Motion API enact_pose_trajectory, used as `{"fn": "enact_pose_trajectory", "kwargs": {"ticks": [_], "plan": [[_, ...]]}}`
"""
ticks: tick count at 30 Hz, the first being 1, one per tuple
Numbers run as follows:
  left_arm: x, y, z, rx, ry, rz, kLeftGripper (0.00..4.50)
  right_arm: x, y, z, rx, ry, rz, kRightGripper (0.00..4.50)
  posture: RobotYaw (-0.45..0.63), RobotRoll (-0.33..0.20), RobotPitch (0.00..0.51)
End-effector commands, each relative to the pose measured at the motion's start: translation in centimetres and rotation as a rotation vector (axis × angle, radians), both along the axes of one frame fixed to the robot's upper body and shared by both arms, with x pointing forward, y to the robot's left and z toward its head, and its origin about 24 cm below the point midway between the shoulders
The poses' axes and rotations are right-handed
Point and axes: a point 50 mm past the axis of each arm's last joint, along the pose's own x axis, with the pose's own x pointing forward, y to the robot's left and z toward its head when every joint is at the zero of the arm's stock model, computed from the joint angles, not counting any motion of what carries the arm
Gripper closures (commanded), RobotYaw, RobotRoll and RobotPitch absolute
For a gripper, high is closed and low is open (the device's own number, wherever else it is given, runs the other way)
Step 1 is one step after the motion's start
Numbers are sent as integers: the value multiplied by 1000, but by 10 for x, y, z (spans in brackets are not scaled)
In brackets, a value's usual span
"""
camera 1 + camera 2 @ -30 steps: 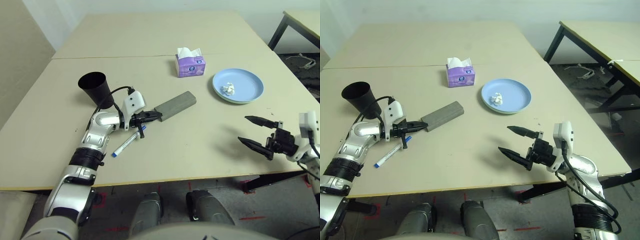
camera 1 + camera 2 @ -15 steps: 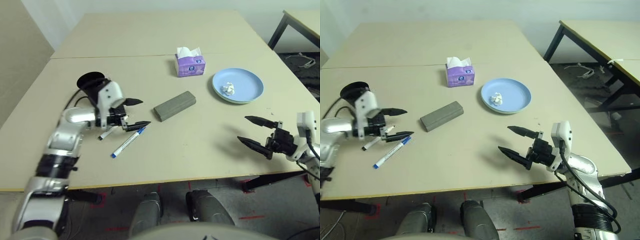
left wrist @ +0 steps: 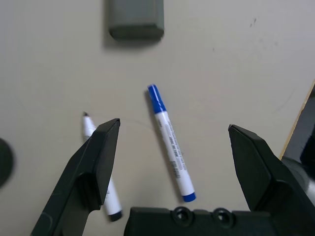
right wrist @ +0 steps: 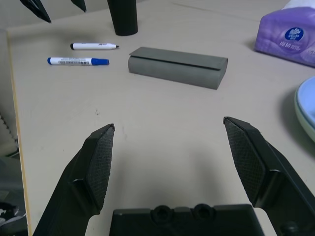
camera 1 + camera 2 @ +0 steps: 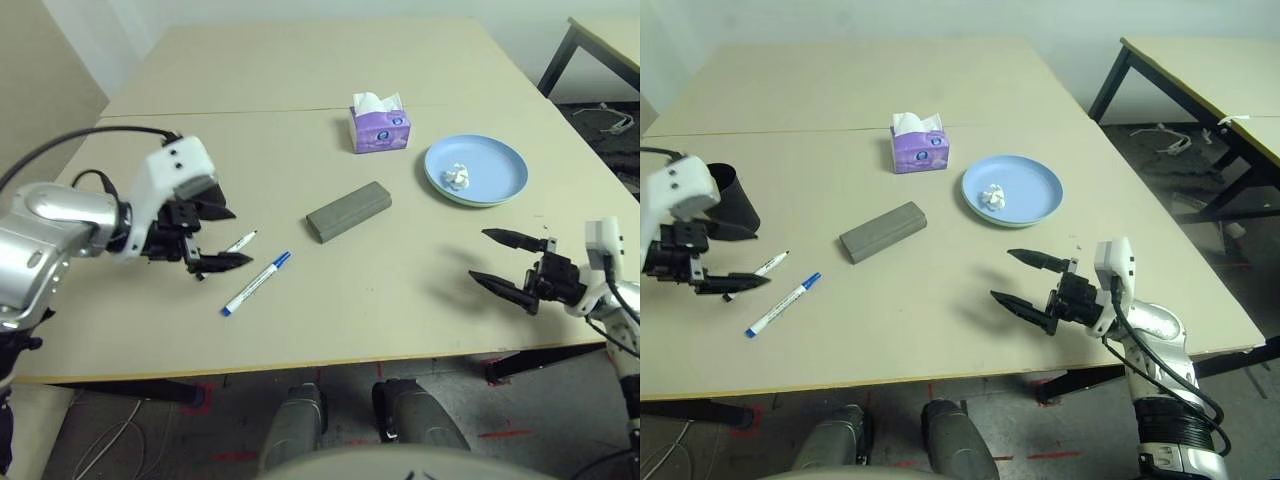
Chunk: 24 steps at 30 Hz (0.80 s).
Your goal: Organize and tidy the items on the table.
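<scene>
My left gripper keeps going down to close on the blue-capped marker's body (image 5: 249,291), since that marker lies lengthwise (image 3: 170,142) between its open fingers, apart from the black-capped marker.
Two white markers lie side by side at the table's left: the black-tipped one (image 5: 234,244) and the blue-capped one (image 5: 257,284). My left gripper (image 5: 243,236) hovers open above them, holding nothing; in its wrist view the blue-capped marker (image 3: 171,143) lies between the fingers. The black cup (image 5: 732,200) stands just behind that gripper. The grey glasses case (image 5: 348,211) lies mid-table. A white paper wad (image 5: 456,178) rests on the blue plate (image 5: 503,166). My right gripper (image 5: 480,256) hangs open and empty near the front right edge.
A purple tissue box (image 5: 380,128) stands behind the case, near the seam of the table (image 5: 330,300). A separate table (image 5: 1200,70) and floor clutter are off to the right. Bare tabletop lies between the case and my right gripper.
My left gripper has opened, risen and drawn back to the left from the case's end. The black-tipped marker now lies on the table beside the blue-capped one. The right arm barely moved.
</scene>
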Motion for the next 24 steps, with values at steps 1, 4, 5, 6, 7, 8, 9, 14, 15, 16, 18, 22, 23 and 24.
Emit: {"fn": "enact_pose_trajectory", "kwargs": {"ticks": [1, 4, 5, 6, 7, 8, 9, 14, 15, 16, 18, 22, 23, 24], "plan": [[-2, -4, -18, 26, 57, 35, 24, -3, 3, -1, -33, -15, 49, 0, -94, 0, 121], [0, -5, -23, 41, 54, 54, 24, -7, 4, 0, -60, -34, 93, 0, -104, 0, 120], [0, -5, -25, 48, 54, 61, 24, -8, 4, 0, -72, -39, 110, 0, -105, 0, 120], [1, -4, -27, 56, 55, 65, 24, -9, 4, -1, -78, -42, 124, 0, -105, 0, 120], [1, -4, -28, 65, 57, 67, 24, -10, 5, -1, -83, -45, 135, 0, -106, 0, 119], [1, -4, -31, 77, 62, 67, 24, -12, 6, -1, -91, -50, 155, 0, -108, 0, 119], [0, -4, -33, 88, 68, 66, 24, -13, 7, -1, -104, -54, 176, 0, -108, 0, 119], [1, -6, -39, 105, 70, 64, 24, -19, 9, -4, -157, -64, 269, 0, -111, 0, 117], [1, -6, -40, 109, 67, 61, 24, -20, 9, -4, -163, -65, 279, 0, -113, 0, 115], [1, -7, -41, 114, 62, 61, 24, -20, 9, -4, -169, -66, 287, 0, -113, 0, 114], [3, -8, -41, 125, 48, 58, 24, -20, 9, -4, -170, -66, 287, 0, -113, 0, 113], [6, -10, -45, 127, 25, 64, 24, -19, 11, -1, -166, -71, 288, 0, -114, 0, 110], [7, -11, -47, 129, 20, 66, 24, -19, 12, 0, -164, -73, 289, 0, -115, 0, 108], [7, -12, -49, 133, 17, 68, 24, -19, 14, 1, -163, -76, 290, 0, -115, 0, 107]]}}
